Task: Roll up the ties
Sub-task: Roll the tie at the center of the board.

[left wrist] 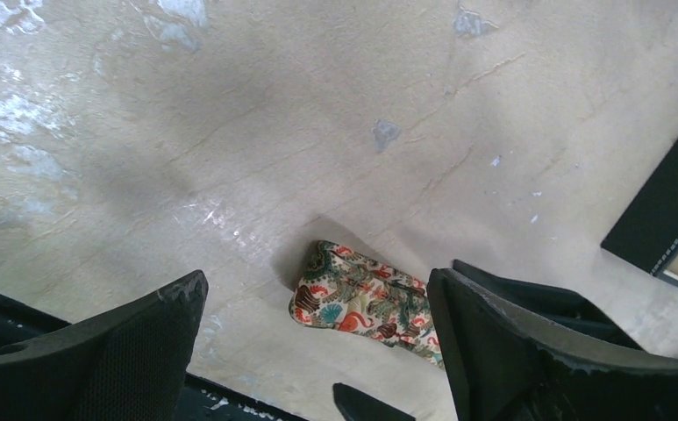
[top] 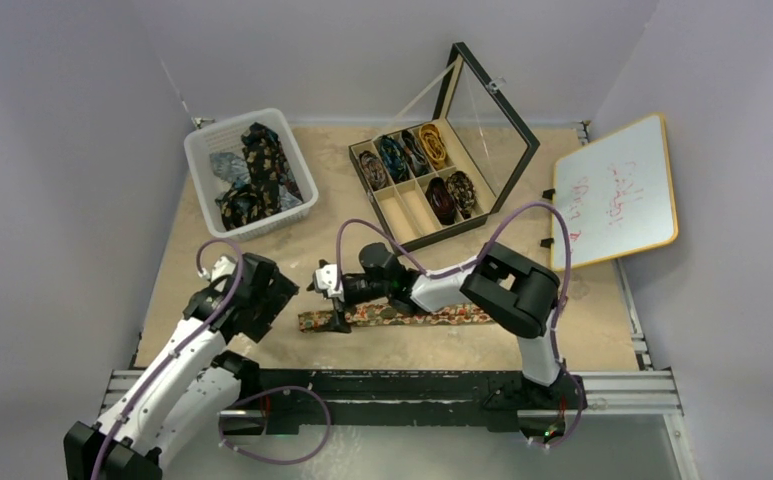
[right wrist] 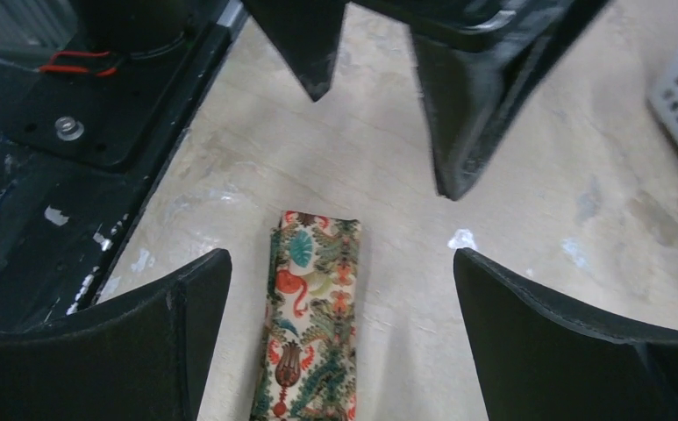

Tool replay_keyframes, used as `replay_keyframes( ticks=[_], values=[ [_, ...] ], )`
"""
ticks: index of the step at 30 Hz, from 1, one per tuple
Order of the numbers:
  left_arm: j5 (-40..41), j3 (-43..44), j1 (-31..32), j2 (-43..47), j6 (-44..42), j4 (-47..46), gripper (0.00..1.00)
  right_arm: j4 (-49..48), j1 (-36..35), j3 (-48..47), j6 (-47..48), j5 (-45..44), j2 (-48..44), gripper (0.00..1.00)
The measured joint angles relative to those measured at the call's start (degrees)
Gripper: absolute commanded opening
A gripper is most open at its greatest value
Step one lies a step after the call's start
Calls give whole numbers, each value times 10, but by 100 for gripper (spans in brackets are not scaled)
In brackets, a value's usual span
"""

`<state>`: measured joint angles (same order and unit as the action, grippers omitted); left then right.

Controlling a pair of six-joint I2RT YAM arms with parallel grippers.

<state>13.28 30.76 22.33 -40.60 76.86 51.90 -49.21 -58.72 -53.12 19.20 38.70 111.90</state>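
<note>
My right gripper should move back and pinch the tie farther in, because its open fingers are crowding the tie's end (top: 309,321) next to my left gripper.
A tan-orange floral tie (top: 402,316) lies flat and unrolled along the near part of the table. Its left end shows in the left wrist view (left wrist: 361,303) and in the right wrist view (right wrist: 313,324). My right gripper (top: 329,298) hovers over that end, open, with the tie between its jaws (right wrist: 339,338) but untouched. My left gripper (top: 284,305) is open and empty (left wrist: 317,351), just left of the tie's end. Its fingers (right wrist: 462,105) show at the top of the right wrist view. Several coiled ties (top: 417,152) sit in the box. More loose ties (top: 254,170) lie in the basket.
A black compartment box (top: 410,205) with its glass lid up stands at the back centre. A white basket (top: 202,160) stands at the back left. A whiteboard (top: 617,190) leans at the right. The black rail (top: 412,385) runs along the near edge.
</note>
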Motion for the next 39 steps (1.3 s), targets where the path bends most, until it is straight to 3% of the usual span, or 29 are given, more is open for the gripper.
replay_keyframes(
  ticks=[10,23,30,36,39],
  values=[
    [11,16,0,-46,1,15,96,18,-14,-36,2,45,67,93],
    [-6,16,-1,-74,-30,1,97,9,-14,-62,-23,32,115,59],
    [-40,-7,-6,-74,-57,-45,97,9,-13,-59,-15,27,115,49],
    [-68,-41,-11,-70,-66,-72,97,29,-12,-56,15,28,106,46],
    [-78,-56,-12,-64,-71,-85,97,42,-11,-56,27,29,101,50]
  ],
)
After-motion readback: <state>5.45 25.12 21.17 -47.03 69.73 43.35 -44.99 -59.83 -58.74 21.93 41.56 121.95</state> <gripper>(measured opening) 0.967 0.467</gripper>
